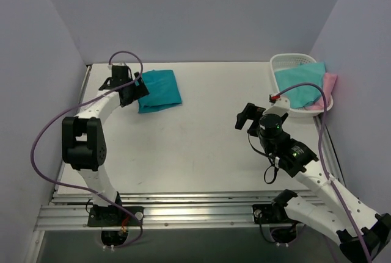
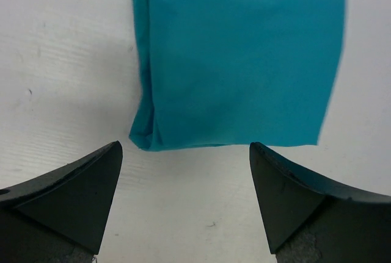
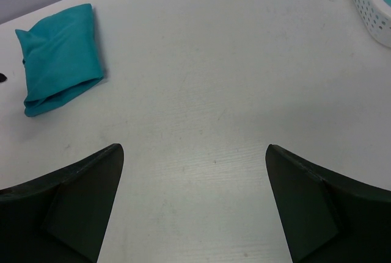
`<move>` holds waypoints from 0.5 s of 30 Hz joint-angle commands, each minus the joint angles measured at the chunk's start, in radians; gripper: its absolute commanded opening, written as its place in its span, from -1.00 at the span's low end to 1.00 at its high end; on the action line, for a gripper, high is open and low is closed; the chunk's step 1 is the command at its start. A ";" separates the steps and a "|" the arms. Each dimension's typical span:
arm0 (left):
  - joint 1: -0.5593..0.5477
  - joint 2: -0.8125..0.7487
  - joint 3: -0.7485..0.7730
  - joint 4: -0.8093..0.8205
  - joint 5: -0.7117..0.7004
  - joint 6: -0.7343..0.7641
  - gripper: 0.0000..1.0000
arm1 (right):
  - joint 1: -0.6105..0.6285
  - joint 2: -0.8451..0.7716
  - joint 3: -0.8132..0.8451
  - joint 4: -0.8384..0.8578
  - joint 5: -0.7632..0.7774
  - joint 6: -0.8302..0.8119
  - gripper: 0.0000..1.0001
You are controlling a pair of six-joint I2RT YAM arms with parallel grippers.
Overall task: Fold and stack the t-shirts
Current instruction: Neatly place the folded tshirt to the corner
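The deep teal t-shirt's layers rest flat against each other at the folded edge, so I expect the t-shirt to slide in one piece and stay folded when the robot pulls sideways.
A deep teal t-shirt lies folded into a small rectangle at the back left of the table. It also shows in the left wrist view and the right wrist view. My left gripper is open and empty, just off the shirt's left edge, over bare table. An aqua t-shirt and a pale pink one lie in the white basket at the back right. My right gripper is open and empty over the table's middle right.
The basket's slotted wall shows at the top right of the right wrist view. Grey walls close in the table at the back and sides. Purple cables loop from both arms. A metal rail runs along the near edge.
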 commanded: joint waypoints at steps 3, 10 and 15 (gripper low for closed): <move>0.015 0.096 -0.065 0.143 0.057 -0.079 0.88 | 0.009 -0.023 0.002 -0.019 -0.004 -0.008 0.95; 0.018 0.142 -0.091 0.197 0.048 -0.142 0.88 | 0.009 -0.044 0.011 -0.045 0.010 -0.003 0.95; 0.018 0.183 -0.124 0.267 0.051 -0.206 0.88 | 0.010 -0.037 0.017 -0.059 0.018 -0.003 0.95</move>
